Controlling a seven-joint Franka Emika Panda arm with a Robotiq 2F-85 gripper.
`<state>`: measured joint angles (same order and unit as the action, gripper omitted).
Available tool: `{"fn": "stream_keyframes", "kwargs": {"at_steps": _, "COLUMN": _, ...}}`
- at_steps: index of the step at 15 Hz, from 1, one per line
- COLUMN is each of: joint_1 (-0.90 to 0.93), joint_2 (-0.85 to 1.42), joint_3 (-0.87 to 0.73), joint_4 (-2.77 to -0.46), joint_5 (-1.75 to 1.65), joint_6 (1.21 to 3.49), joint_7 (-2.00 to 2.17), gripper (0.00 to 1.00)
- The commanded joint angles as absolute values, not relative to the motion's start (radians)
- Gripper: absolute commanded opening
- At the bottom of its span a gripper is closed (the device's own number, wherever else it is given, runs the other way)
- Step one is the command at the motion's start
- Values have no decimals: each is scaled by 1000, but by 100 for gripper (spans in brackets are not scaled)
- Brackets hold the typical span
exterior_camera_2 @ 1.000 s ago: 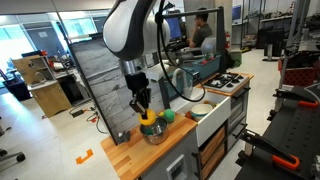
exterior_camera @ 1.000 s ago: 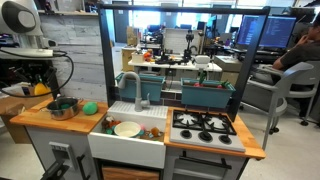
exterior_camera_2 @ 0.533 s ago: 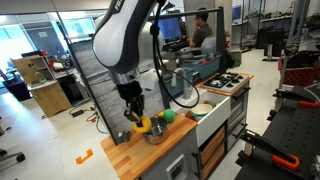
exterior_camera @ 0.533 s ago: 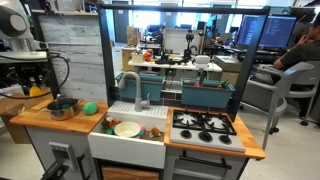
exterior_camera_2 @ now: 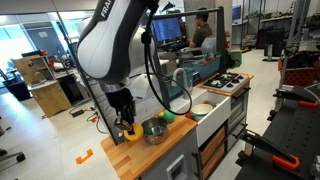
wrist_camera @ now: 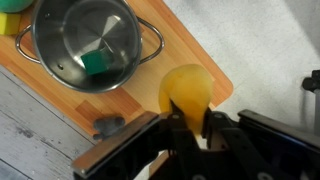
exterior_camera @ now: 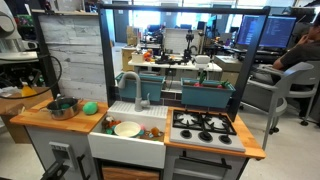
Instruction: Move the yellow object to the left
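The yellow object is hanging near the counter's end corner (wrist_camera: 227,88), so the robot's gripper should raise it and move it back over the wood (wrist_camera: 148,94) beside the pot before lowering it.
The yellow object (wrist_camera: 187,88) is a rounded yellow-orange toy held between my gripper's fingers (wrist_camera: 187,125). In the wrist view it hangs over the end corner of the wooden counter (wrist_camera: 195,45), beside the steel pot (wrist_camera: 88,38). In an exterior view the gripper (exterior_camera_2: 127,127) holds the yellow object (exterior_camera_2: 131,130) just above the counter's end, on the side of the pot (exterior_camera_2: 154,131) away from the sink. The gripper is shut on the toy.
The pot holds a small green block (wrist_camera: 97,63). A green ball (exterior_camera_2: 168,116) lies between pot and sink. The sink holds a cream bowl (exterior_camera: 127,128); a stove top (exterior_camera: 204,124) follows. A dark knob (wrist_camera: 108,126) sits on the counter. Floor lies beyond the counter's end.
My gripper has carried the yellow object from above the pot sideways to the counter's end, away from the sink, and lower. Pot and green ball have not moved.
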<state>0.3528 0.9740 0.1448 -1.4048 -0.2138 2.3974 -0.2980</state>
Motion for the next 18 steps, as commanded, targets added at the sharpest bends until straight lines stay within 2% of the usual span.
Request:
{"fn": "stream_keyframes", "kwargs": {"at_steps": 1, "joint_1": 340, "joint_2": 996, "joint_3": 143, "joint_4": -1378, "joint_5": -243, "joint_6": 2395, "joint_7": -316, "gripper": 5}}
{"fn": "stream_keyframes", "kwargs": {"at_steps": 7, "joint_1": 293, "joint_2": 983, "joint_3": 165, "joint_4": -1378, "joint_5": -229, "joint_6": 2307, "joint_7": -401, "gripper": 5}}
{"fn": "stream_keyframes", "kwargs": {"at_steps": 14, "joint_1": 331, "joint_2": 1010, "joint_3": 175, "joint_4": -1218, "joint_5": -227, "joint_6": 1905, "joint_7": -425, "gripper": 5}}
{"fn": "stream_keyframes", "kwargs": {"at_steps": 16, "joint_1": 349, "joint_2": 1025, "joint_3": 171, "joint_4": -1179, "joint_5": -237, "joint_6": 1896, "joint_7": -408, "gripper": 5}}
{"fn": "stream_keyframes", "kwargs": {"at_steps": 18, "joint_1": 359, "joint_2": 1033, "joint_3": 167, "joint_4": -1172, "joint_5": -244, "joint_6": 1996, "joint_7": -385, "gripper": 5}}
